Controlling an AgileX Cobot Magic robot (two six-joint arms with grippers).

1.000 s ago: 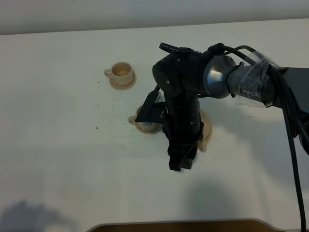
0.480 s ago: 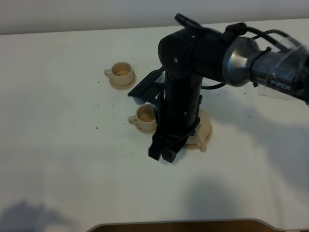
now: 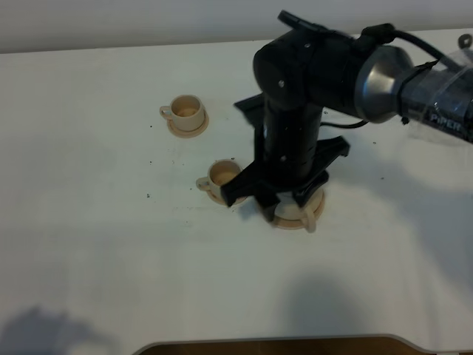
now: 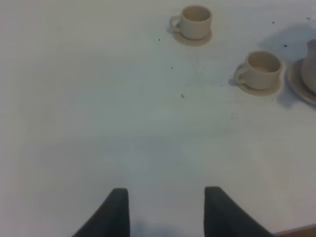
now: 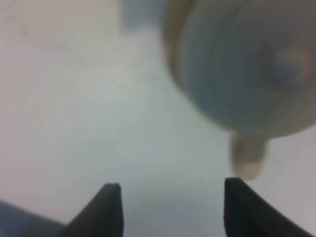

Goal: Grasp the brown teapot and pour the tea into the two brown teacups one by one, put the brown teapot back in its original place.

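Observation:
I keep moving my right gripper over until both fingers straddle the handle [image 5: 248, 160], because the brown teapot's handle [image 3: 310, 219] sticks out past its saucer toward my open fingers.
The beige teapot [image 3: 299, 214] is mostly hidden under my right arm [image 3: 295, 133]; only its near edge and a stub show, on its wide saucer [image 3: 320, 196]. In the right wrist view the teapot [image 5: 247, 74] is a close blur just ahead of my right gripper [image 5: 173, 200], which is open and holds nothing. One teacup [image 3: 222, 177] stands on its saucer just left of the pot, the other teacup [image 3: 186, 112] farther back left. My left gripper [image 4: 165, 207] is open high above bare table, with both cups [image 4: 261, 71] [image 4: 196, 22] ahead of it.
The white table [image 3: 89, 222] stretches wide to the left and front. Small dark specks [image 3: 148, 196] lie left of the cups. The table's front edge [image 3: 295, 344] shows at the bottom.
My right arm has turned at the wrist and drawn its gripper back from in front of the pot to right over it. The cups and teapot have not moved.

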